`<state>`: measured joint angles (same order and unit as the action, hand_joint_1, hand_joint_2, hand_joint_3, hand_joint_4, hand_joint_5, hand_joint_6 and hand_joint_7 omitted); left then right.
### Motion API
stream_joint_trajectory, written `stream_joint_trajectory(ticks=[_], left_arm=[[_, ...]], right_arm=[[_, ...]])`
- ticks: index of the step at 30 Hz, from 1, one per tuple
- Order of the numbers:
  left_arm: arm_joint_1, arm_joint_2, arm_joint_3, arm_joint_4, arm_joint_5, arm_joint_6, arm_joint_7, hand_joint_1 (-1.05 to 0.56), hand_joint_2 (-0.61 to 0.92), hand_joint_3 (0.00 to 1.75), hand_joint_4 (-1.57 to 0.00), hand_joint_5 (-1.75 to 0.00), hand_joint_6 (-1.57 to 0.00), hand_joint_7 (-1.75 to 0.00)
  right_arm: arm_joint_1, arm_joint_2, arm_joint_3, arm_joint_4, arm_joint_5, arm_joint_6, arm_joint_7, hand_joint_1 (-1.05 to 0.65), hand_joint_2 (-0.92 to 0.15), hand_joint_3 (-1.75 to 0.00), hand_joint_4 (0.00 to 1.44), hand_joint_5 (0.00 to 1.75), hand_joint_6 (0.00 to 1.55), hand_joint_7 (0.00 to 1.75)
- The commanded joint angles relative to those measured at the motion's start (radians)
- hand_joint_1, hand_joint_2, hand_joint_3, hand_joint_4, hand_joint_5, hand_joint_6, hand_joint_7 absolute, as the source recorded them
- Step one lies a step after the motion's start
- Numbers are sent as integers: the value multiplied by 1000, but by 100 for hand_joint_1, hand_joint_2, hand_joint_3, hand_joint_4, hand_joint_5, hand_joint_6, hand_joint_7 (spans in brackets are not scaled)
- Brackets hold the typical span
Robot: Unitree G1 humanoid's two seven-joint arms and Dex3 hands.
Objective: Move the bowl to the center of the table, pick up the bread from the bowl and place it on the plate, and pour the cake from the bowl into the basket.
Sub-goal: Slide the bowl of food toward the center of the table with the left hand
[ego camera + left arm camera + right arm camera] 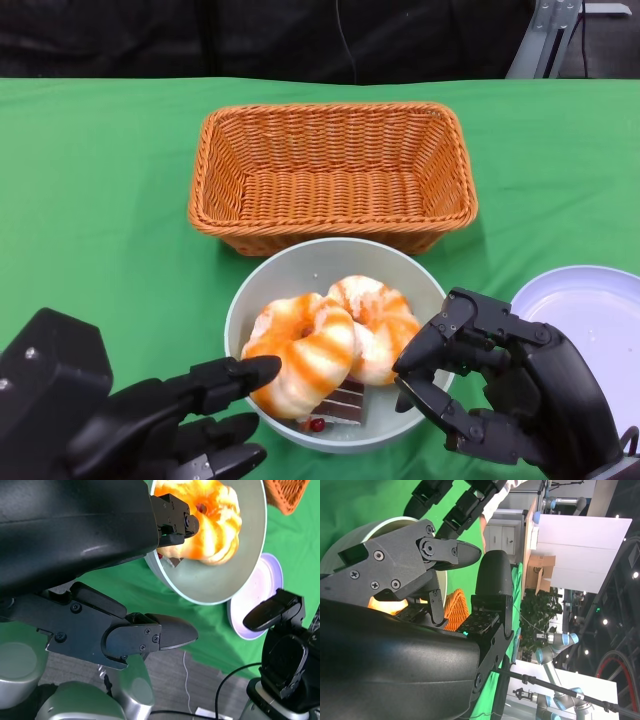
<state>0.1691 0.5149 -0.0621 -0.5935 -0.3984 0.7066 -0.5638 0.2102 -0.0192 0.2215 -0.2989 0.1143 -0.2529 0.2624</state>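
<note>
A dark cake slice (341, 402) sticks out from under the nearer bread (303, 358), so more cake should be hidden below when I lift the bread.
A pale bowl (300, 258) sits in front of the basket and holds two orange-and-white ring breads (300, 345) (385, 320) and a dark cake slice (342, 403). My left hand (150, 415) is at the bowl's left rim with its fingers apart. One finger (172, 522) reaches over the rim to the nearer bread, and the thumb hangs below the bowl (220, 580). My right hand (500, 385) is at the right rim with its fingers curled and nothing in them. A pale purple plate (590, 310) lies to the right.
The woven orange basket (330, 112) stands empty just behind the bowl, on the green cloth. The plate is bare and partly behind my right hand. A dark backdrop runs along the table's far edge.
</note>
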Motion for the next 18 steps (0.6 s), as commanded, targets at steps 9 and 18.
stream_joint_trajectory(ticks=[9,18], left_arm=[[-12,28,0,13,26,-29,-5,-66,92,48,-7,-2,0,0],[-43,44,113,10,85,-33,68,-61,92,37,-15,-5,-10,-4]], right_arm=[[1,2,1,9,9,-14,0,-24,-73,-55,75,142,67,122],[1,1,0,8,9,-14,1,-25,-72,-56,74,142,67,122]])
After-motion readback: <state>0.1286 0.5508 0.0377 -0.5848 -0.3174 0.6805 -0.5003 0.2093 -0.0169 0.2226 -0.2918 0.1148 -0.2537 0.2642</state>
